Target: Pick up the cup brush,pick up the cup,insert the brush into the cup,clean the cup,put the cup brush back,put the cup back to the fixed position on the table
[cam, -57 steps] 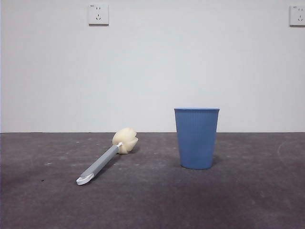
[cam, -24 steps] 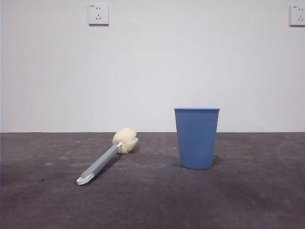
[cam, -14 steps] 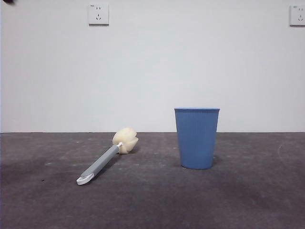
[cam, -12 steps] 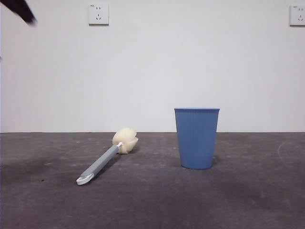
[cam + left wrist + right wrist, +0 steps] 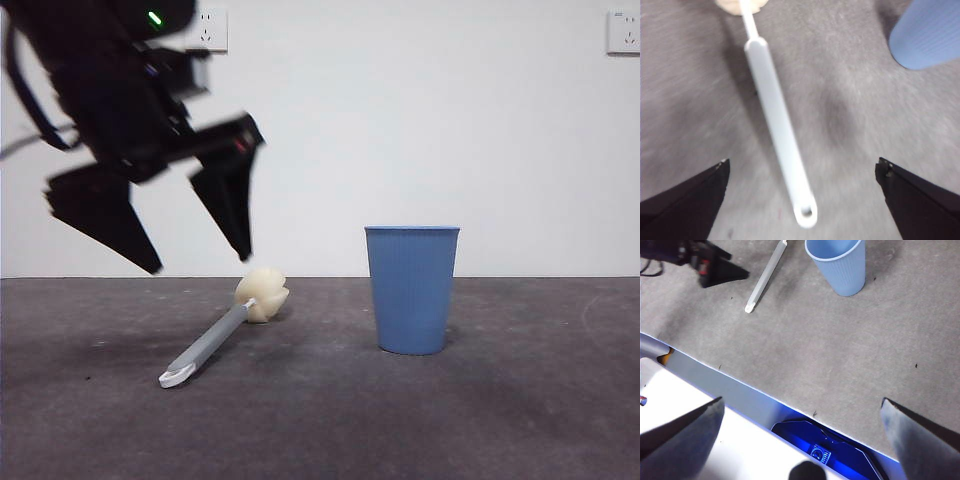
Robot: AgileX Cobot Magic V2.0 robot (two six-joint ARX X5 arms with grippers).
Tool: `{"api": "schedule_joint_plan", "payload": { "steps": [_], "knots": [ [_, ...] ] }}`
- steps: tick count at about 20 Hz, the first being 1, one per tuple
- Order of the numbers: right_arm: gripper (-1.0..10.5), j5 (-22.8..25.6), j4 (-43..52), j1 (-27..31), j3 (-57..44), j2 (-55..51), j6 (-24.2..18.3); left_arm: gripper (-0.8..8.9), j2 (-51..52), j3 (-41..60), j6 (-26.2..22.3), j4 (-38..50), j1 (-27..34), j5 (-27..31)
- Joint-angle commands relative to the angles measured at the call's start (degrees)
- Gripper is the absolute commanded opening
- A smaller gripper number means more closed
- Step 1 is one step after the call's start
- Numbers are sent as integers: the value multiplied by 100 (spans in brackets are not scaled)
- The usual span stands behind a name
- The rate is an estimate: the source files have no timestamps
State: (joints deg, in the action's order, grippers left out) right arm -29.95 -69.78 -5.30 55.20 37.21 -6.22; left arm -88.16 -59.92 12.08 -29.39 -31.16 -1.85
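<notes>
I expect the cream sponge head (image 5: 262, 294) to slide all the way inside when I push the cup brush in, because the cup's rim (image 5: 412, 228) is wider than the head.
The cup brush (image 5: 210, 343) lies on the table (image 5: 500, 420), its cream sponge head (image 5: 263, 295) toward the wall and its white looped end toward the front. My left gripper (image 5: 197, 260) hangs open just above it, one jaw on each side of the handle (image 5: 777, 125), touching nothing. The light blue cup (image 5: 412, 290) stands upright to the right of the brush, and its side shows in the left wrist view (image 5: 930, 35). My right gripper (image 5: 801, 400) waits open, high over the table's near edge, looking down on the cup (image 5: 840, 267) and the brush (image 5: 765, 277).
Two wall sockets (image 5: 206, 30) (image 5: 624, 32) sit high on the white wall behind. The right wrist view shows the table's near edge (image 5: 740, 390), with a blue-lit device (image 5: 815, 440) below it, and the left gripper (image 5: 705, 265) beside the brush.
The left arm has swung down from the top left corner and now hangs large over the brush. Brush and cup have stayed in place.
</notes>
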Motion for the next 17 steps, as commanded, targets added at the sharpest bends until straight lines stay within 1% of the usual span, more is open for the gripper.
{"api": "schedule_joint_plan", "payload": {
  "steps": [1, 6, 8, 11, 17],
  "knots": [
    [597, -4, 33, -13, 15, 2, 63, 431, -566, -227, 42, 22, -37, 39],
    [597, -2, 37, -13, 15, 2, 63, 431, -1075, -286, 151, 61, -35, 291],
    [597, -2, 37, -13, 15, 2, 61, 431, -1121, -286, 151, 70, -37, 332],
    [597, -2, 39, -13, 15, 2, 63, 431, -1200, -286, 289, 105, -37, 391],
    [597, -2, 37, -13, 15, 2, 63, 431, -1322, -286, 341, 92, -129, 525]
  ]
}}
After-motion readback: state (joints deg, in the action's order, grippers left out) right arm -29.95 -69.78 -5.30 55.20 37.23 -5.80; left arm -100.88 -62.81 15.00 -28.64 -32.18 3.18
